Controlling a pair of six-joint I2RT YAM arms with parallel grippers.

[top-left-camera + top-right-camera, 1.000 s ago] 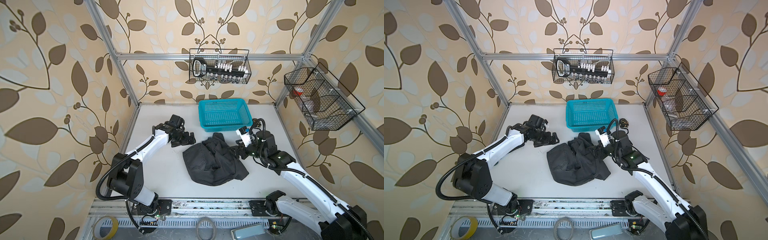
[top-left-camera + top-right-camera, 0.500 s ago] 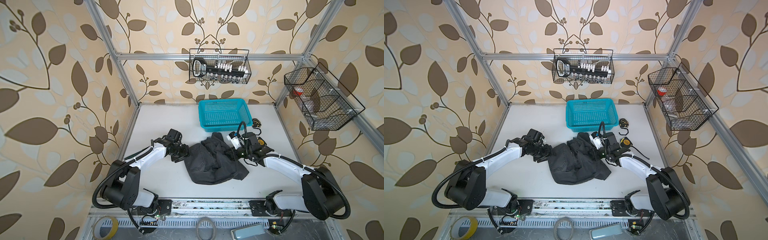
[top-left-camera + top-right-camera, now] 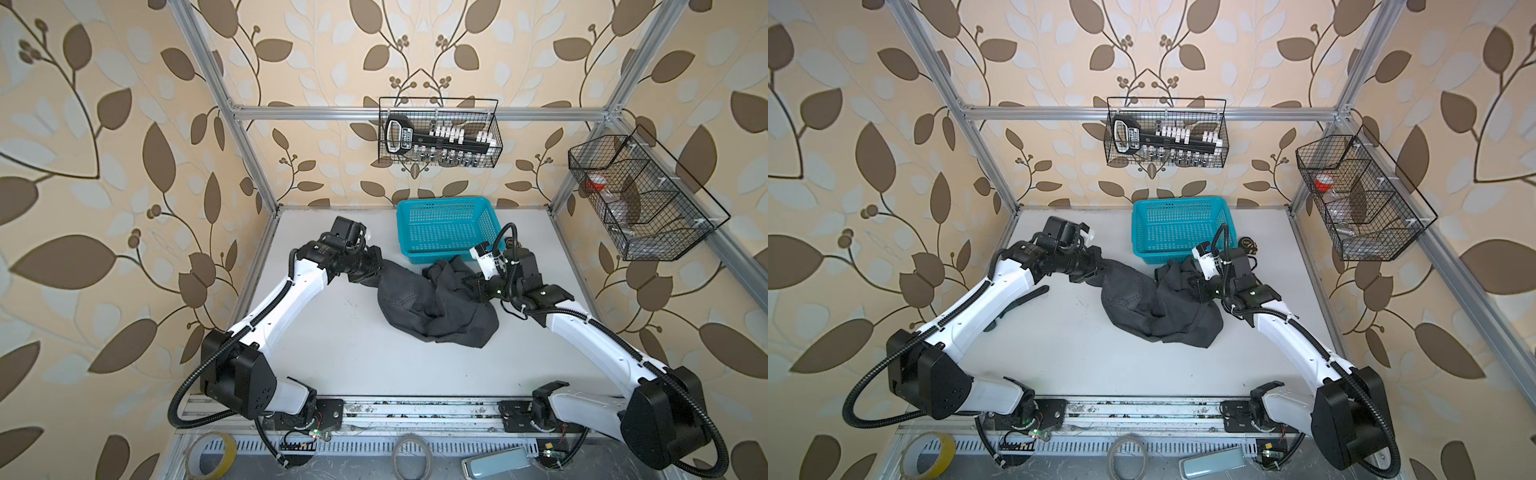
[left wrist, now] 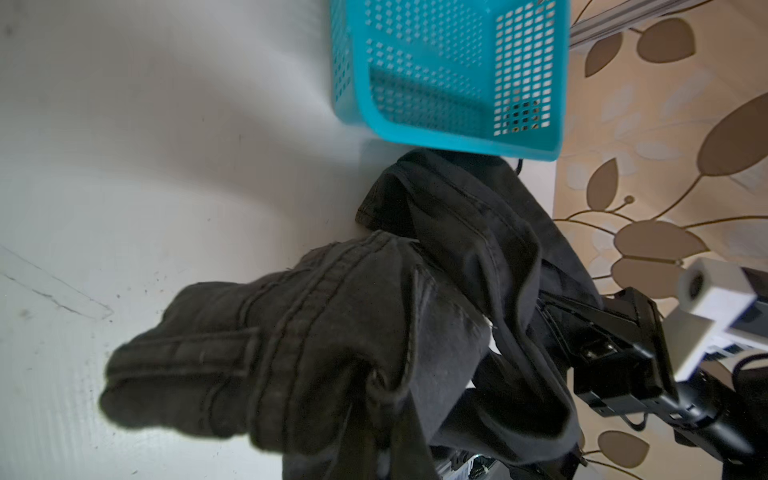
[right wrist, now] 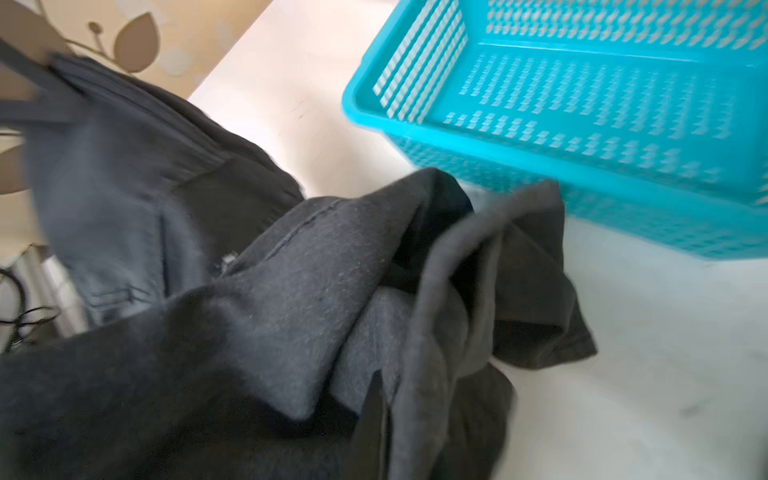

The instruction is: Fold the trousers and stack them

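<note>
The trousers' legs bunch up (image 3: 441,302) between my grippers. My left gripper should pull the waistband (image 4: 188,360) away from my right gripper to stretch the trousers before I fold them.
The dark charcoal trousers (image 3: 432,311) lie crumpled in a heap on the white table (image 3: 340,357), just in front of the turquoise basket (image 3: 446,232), in both top views. My left gripper (image 3: 376,270) is shut on a seamed edge at the heap's left and holds that part stretched up off the table. In the left wrist view the trousers (image 4: 316,316) bunch around that gripper (image 4: 382,399). My right gripper (image 3: 473,286) is shut on a fold at the heap's right side. In the right wrist view a fold of the trousers (image 5: 266,316) covers most of this gripper (image 5: 380,399).
The basket (image 3: 1179,232) is empty and stands at the table's back. A small tape measure (image 3: 1248,245) lies to its right. Wire racks hang on the back wall (image 3: 438,139) and the right wall (image 3: 640,199). A tape roll (image 3: 210,455) lies below the table's front rail.
Both grippers went from open to shut on the trousers. The left one moved in to the heap, then drew its edge back-left and up. The right arm shifted its side of the heap.
</note>
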